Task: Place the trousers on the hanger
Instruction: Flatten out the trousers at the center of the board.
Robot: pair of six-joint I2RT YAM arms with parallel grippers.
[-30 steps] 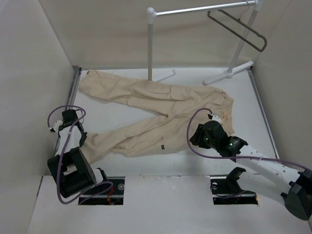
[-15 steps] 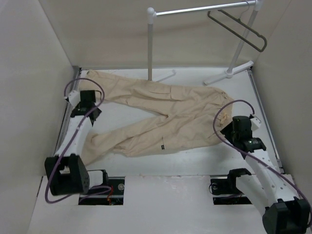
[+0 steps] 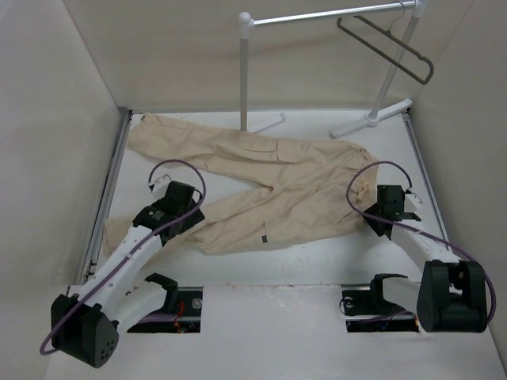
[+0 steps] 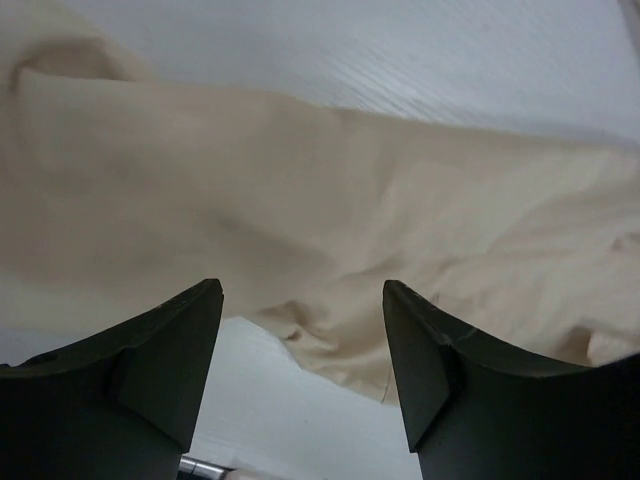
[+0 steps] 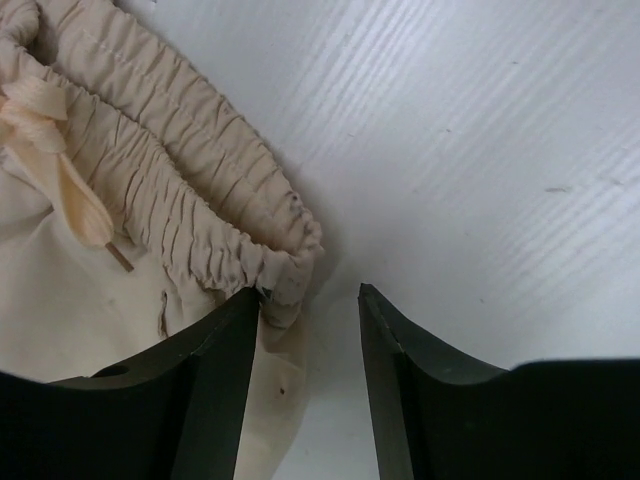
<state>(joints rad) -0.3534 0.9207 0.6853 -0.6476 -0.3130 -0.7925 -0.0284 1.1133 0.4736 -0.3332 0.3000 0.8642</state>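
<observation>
I should pinch the waistband's corner (image 5: pixel 286 272) with my right gripper and hold it while my left gripper pulls the near leg (image 3: pixel 215 229) straight by its cuff, because that leg lies rumpled.
The beige trousers (image 3: pixel 269 178) lie flat on the white table, legs pointing left and the elastic waistband (image 5: pixel 190 190) at the right. The dark hanger (image 3: pixel 390 49) hangs on the rack's bar at the upper right, far from both arms. My left gripper (image 3: pixel 190 212) hovers over the near leg; in the left wrist view the left gripper (image 4: pixel 302 300) is open, with the trousers (image 4: pixel 320 210) and their edge just beyond the fingertips. My right gripper (image 3: pixel 382 207) is at the waistband's corner; in its wrist view the right gripper (image 5: pixel 310 295) is open, its left fingertip touching the gathered cloth.
A white tubular garment rack (image 3: pixel 245 71) stands at the back, its feet (image 3: pixel 372 119) on the table close to the trousers. Beige walls close in the left and right sides. Bare white table (image 5: pixel 480 150) lies to the right of the waistband.
My left arm swung from the table's left edge in over the near trouser leg and its jaws opened. My right arm swung right and down to the waistband's corner, with its jaws still apart.
</observation>
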